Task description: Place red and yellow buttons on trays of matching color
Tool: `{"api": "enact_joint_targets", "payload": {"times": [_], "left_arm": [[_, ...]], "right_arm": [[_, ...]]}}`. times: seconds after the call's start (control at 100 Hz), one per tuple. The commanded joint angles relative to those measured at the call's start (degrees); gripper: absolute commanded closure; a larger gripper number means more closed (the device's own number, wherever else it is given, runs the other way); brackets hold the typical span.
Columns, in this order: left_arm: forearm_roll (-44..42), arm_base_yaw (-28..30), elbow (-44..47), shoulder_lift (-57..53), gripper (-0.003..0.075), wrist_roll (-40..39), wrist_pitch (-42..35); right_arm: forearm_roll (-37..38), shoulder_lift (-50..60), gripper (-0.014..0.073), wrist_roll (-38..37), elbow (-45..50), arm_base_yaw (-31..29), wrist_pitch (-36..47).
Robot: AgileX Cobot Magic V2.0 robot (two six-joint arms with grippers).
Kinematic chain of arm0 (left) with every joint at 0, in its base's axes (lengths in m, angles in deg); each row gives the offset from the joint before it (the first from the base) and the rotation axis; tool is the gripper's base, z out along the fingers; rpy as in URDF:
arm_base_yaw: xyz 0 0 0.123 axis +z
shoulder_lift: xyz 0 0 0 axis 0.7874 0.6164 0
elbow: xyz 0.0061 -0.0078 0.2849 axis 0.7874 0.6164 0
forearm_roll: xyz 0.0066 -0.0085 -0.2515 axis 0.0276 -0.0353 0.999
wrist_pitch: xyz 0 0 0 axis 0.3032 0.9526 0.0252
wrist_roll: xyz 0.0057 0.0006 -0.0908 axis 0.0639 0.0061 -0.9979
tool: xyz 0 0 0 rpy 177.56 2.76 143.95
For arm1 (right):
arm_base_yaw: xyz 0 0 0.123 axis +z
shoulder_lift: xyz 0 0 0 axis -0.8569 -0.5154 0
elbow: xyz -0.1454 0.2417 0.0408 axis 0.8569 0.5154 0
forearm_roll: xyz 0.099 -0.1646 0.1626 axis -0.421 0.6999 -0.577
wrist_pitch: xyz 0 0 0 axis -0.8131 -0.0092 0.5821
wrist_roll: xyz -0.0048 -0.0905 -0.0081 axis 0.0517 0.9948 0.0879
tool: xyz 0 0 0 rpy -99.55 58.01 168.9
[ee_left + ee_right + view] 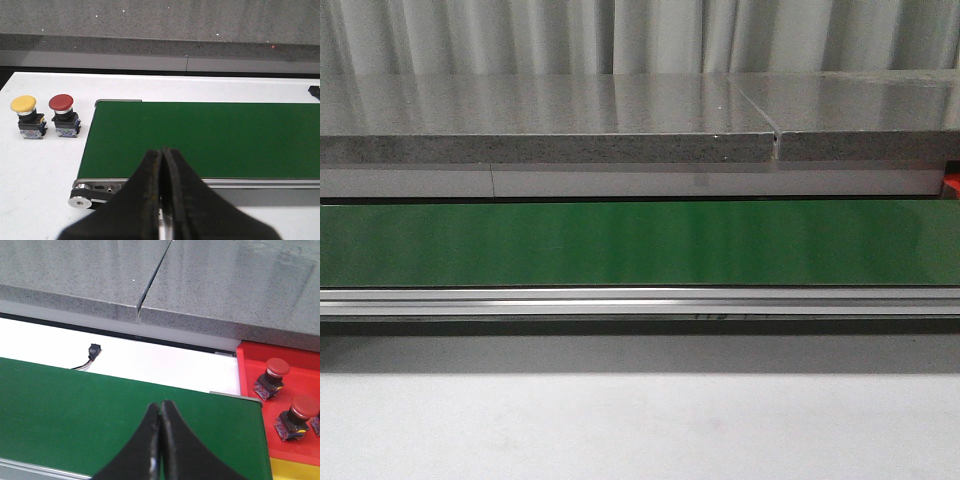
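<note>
The red button (65, 116) is standing off the green belt's end (90, 140), a long way from my right gripper by the red tray, so next my left gripper moves toward the red button.
In the left wrist view a yellow button (24, 104) and a red button (61, 103) stand upright side by side on the white table, off the end of the green belt (210, 137). My left gripper (162, 151) is shut and empty over the belt's near edge, well apart from both. In the right wrist view the red tray (250, 365) holds three red buttons (276, 367) (303, 407), and a strip of the yellow tray (295, 470) shows beside it. My right gripper (160, 405) is shut and empty above the belt (100, 405). The front view shows no gripper or button.
A grey stone ledge (550, 125) runs behind the conveyor (640, 243). A small black connector with wires (93, 351) lies on the white table beyond the belt. The belt's end roller (82, 196) sits near the left fingers.
</note>
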Motion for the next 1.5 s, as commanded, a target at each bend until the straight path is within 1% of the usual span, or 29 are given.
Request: {"api": "enact_joint_targets", "payload": {"times": [0.0,0.11,0.14,0.18,0.21,0.25,0.26,0.28,0.33,0.35,0.36,0.4,0.45,0.5,0.78,0.81,0.87,0.96,1.05,1.25,1.49], "left_arm": [[0.2,-0.4,-1.6,0.5,0.0739,0.0,-4.2],[0.0,-0.4,-1.6,0.5,0.0731,0.0,-4.2],[0.0,-0.4,-1.6,0.5,0.0715,0.0,-4.2],[0.0,-0.4,-1.6,0.5,0.0671,0.0,-4.2],[0.0,-0.4,-1.6,0.5,0.0628,0.0,-4.2],[0.0,-0.4,-1.6,0.5,0.0549,0.0,-4.2],[0.0,-0.4,-1.6,0.5,0.0519,0.0,-4.2],[0.0,-0.4,-1.6,0.5,0.0488,0.0,-4.2],[0.0,-0.4,-1.6,0.5,0.0354,0.0,-4.2],[0.0,-0.4,-1.6,0.5,0.032,0.0,-4.2],[0.0,-0.4,-1.6,0.5,0.0287,0.0,-4.2],[0.0,-0.4,-1.6,0.5,0.0195,0.0,-4.2],[0.0,-0.4,-1.6,0.5,0.0116,0.0,-4.2],[0.0,-0.4,-1.6,0.5,0.008,0.0,-4.2],[-0.7,0.0,-2.5,1.3,0.0083,-0.5,-4.6],[-1.5,0.3,-3.1,1.8,0.0083,-1.5,-4.6],[-4.9,1.3,-5.0,3.8,0.0083,-6.5,-4.2],[-9.5,3.2,-8.3,8.6,0.0083,-14.4,-3.7],[-11.0,5.9,-12.3,15.1,0.0094,-20.6,-3.3],[-10.5,12.1,-19.9,31.3,0.0143,-21.5,-4.6],[-7.9,16.7,-29.1,48.3,0.0152,-21.5,-4.5]], "right_arm": [[-0.8,0.1,0.0662,0.7,-1.6,0.0,3.9],[-0.8,0.1,0.0662,0.7,-1.6,0.0,3.9],[-0.8,0.1,0.0662,0.7,-1.6,0.0,3.9],[-0.8,0.1,0.0662,0.7,-1.6,0.0,3.9],[-0.8,0.1,0.0662,0.7,-1.6,0.0,3.9],[-0.8,0.1,0.0662,0.7,-1.6,0.0,3.9],[-0.8,0.1,0.0662,0.7,-1.6,0.0,3.9],[-0.8,0.1,0.0662,0.7,-1.6,0.0,3.9],[-0.8,0.1,0.0662,0.7,-1.6,0.0,3.9],[-0.8,0.1,0.0662,0.7,-1.6,0.0,3.9],[-0.8,0.1,0.0662,0.7,-1.6,0.0,3.9],[-0.8,0.1,0.0662,0.7,-1.6,0.0,3.9],[-0.8,0.1,0.0662,0.7,-1.6,0.0,3.9],[-0.8,0.1,0.0662,0.7,-1.6,0.0,3.9],[-0.8,0.1,0.0662,0.7,-1.6,0.0,3.9],[-0.8,0.1,0.0662,0.7,-1.6,0.0,3.9],[-0.8,0.1,0.0662,0.7,-1.6,0.0,3.9],[-0.8,0.1,0.0662,0.7,-1.6,0.0,3.9],[-0.8,0.1,0.0662,0.7,-1.6,0.0,3.9],[-0.8,0.1,0.0662,0.7,-1.6,0.0,3.9],[-0.8,0.1,0.0662,0.7,-1.6,0.0,3.9]]}}
